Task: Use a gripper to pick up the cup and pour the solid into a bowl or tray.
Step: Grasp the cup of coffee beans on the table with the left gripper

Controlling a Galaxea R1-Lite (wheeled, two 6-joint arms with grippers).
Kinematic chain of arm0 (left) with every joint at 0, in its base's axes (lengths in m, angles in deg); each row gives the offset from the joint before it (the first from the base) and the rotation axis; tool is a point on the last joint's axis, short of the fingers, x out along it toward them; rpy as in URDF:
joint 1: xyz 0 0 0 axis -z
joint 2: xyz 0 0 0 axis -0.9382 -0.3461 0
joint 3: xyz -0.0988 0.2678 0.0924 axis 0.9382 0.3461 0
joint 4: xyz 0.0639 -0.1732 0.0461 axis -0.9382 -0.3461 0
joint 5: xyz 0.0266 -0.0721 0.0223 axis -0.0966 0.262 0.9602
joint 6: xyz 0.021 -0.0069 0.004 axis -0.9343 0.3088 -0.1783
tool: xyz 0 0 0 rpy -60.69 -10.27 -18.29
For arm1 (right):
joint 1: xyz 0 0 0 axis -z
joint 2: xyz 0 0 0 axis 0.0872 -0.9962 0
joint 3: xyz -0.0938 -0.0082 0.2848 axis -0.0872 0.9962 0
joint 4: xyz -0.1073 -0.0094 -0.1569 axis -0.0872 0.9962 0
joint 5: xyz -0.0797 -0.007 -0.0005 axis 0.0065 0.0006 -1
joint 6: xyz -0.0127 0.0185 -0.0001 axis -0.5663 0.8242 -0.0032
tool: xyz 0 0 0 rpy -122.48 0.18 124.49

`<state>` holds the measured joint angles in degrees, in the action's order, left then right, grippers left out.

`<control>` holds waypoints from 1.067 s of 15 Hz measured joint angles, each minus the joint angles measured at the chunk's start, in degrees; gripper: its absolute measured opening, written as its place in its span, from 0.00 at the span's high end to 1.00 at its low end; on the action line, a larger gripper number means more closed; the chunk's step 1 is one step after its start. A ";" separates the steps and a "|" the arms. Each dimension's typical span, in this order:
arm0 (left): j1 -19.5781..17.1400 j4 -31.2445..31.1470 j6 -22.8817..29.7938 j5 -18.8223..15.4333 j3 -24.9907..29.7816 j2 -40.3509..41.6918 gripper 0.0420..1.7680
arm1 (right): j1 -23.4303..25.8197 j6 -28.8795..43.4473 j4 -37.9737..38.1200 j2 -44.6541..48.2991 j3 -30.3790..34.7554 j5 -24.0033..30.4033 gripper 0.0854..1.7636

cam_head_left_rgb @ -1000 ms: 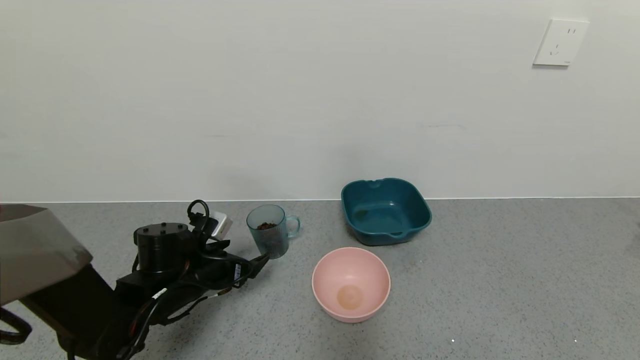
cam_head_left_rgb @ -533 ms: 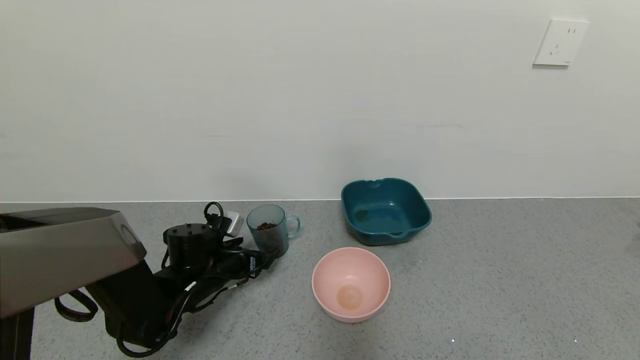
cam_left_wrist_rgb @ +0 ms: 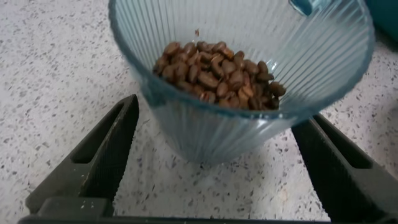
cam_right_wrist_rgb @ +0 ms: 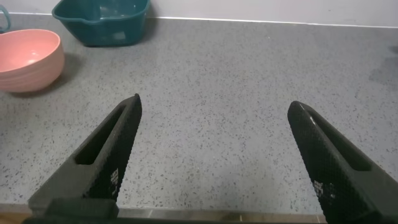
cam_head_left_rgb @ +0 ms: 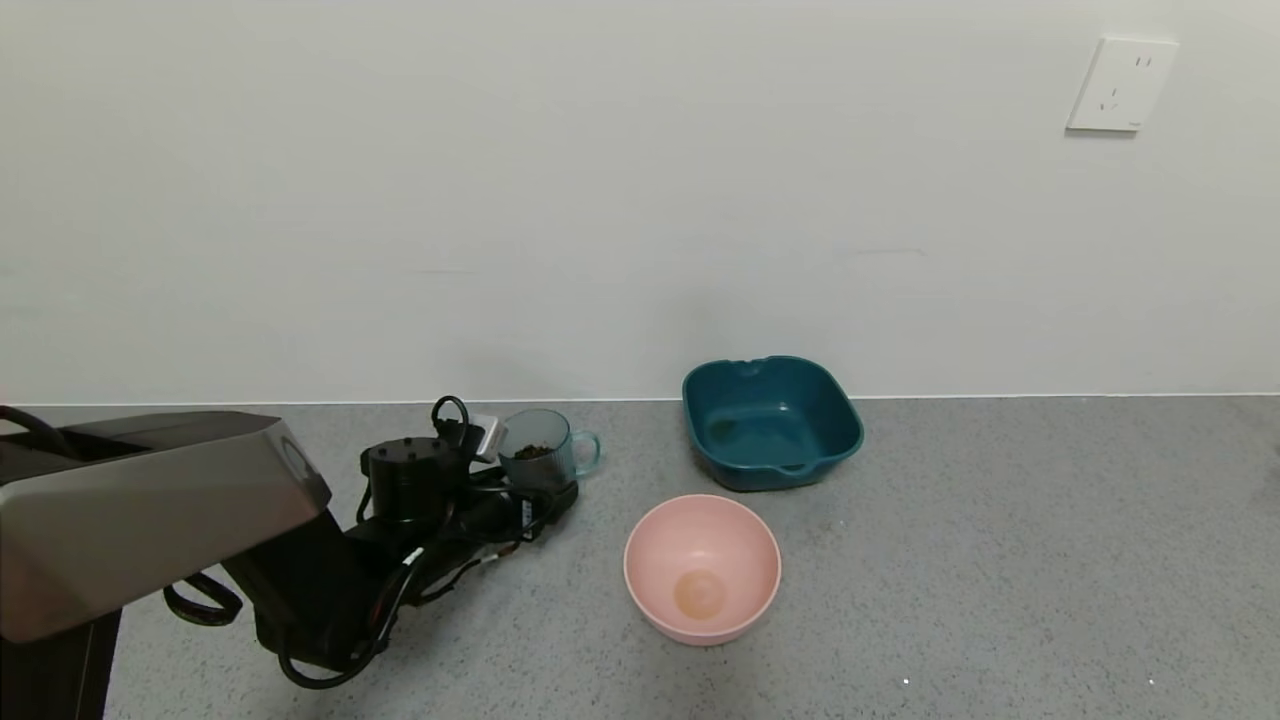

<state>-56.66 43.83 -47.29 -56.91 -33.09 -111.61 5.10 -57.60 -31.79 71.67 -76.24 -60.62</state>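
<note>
The beans (cam_head_left_rgb: pixel 533 452) are loose and deep below the cup's rim (cam_head_left_rgb: pixel 536 412), so only part of the beans will fall out when I pour, and some will stay inside.
The translucent blue-green ribbed cup (cam_head_left_rgb: pixel 548 457) stands upright on the grey counter near the back wall, its handle turned toward the teal tray. It holds the solid (cam_head_left_rgb: pixel 532 452), a pile of reddish-brown beans (cam_left_wrist_rgb: pixel 217 70). My left gripper (cam_head_left_rgb: pixel 540 482) is open with the lower part of the cup (cam_left_wrist_rgb: pixel 236 127) between its two black fingers (cam_left_wrist_rgb: pixel 112 149). The pale pink bowl (cam_head_left_rgb: pixel 745 560) sits nearer to me and to the right of the cup. My right gripper (cam_right_wrist_rgb: pixel 214 104) is open and empty over bare counter, out of the head view.
A dark teal squarish tray (cam_head_left_rgb: pixel 770 420) stands at the back, right of the cup; it also shows in the right wrist view (cam_right_wrist_rgb: pixel 102 22), beside the pink bowl (cam_right_wrist_rgb: pixel 28 59). The wall runs close behind the cup. A socket (cam_head_left_rgb: pixel 1120 85) is on the wall.
My left arm has moved forward and to the right along the counter, and its open fingers now reach round the cup. The cup, bowl and tray have not moved.
</note>
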 joint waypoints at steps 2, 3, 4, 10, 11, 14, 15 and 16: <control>0.13 -0.09 0.00 0.00 -0.56 -0.13 0.03 | 0.00 0.00 0.00 0.00 0.00 0.01 0.03; 0.13 -0.06 0.02 0.06 -0.87 -0.22 0.03 | 0.00 0.02 0.00 0.00 0.00 0.00 0.03; 0.11 -0.09 0.06 0.22 -1.11 -0.35 0.03 | 0.00 0.02 0.00 0.00 0.00 0.01 0.03; 0.11 -0.06 0.06 0.72 -2.90 -1.44 0.03 | 0.00 0.02 0.00 0.00 0.00 0.01 0.03; 0.10 -0.06 0.05 0.77 -3.01 -1.51 0.03 | 0.00 0.00 0.00 0.00 0.00 0.00 0.03; 0.10 -0.04 -0.02 0.59 -3.06 -1.57 0.25 | 0.00 0.00 0.00 0.00 0.00 0.01 0.03; 0.11 -0.02 -0.05 0.57 -3.04 -1.60 0.27 | 0.00 0.02 0.00 0.00 0.00 0.01 0.03; 0.13 -0.02 -0.02 0.57 -3.04 -1.60 0.27 | 0.00 0.02 0.00 0.00 0.00 0.01 0.03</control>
<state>-56.53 43.80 -47.31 -56.33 -36.12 -113.21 5.10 -57.58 -31.79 71.67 -76.24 -60.61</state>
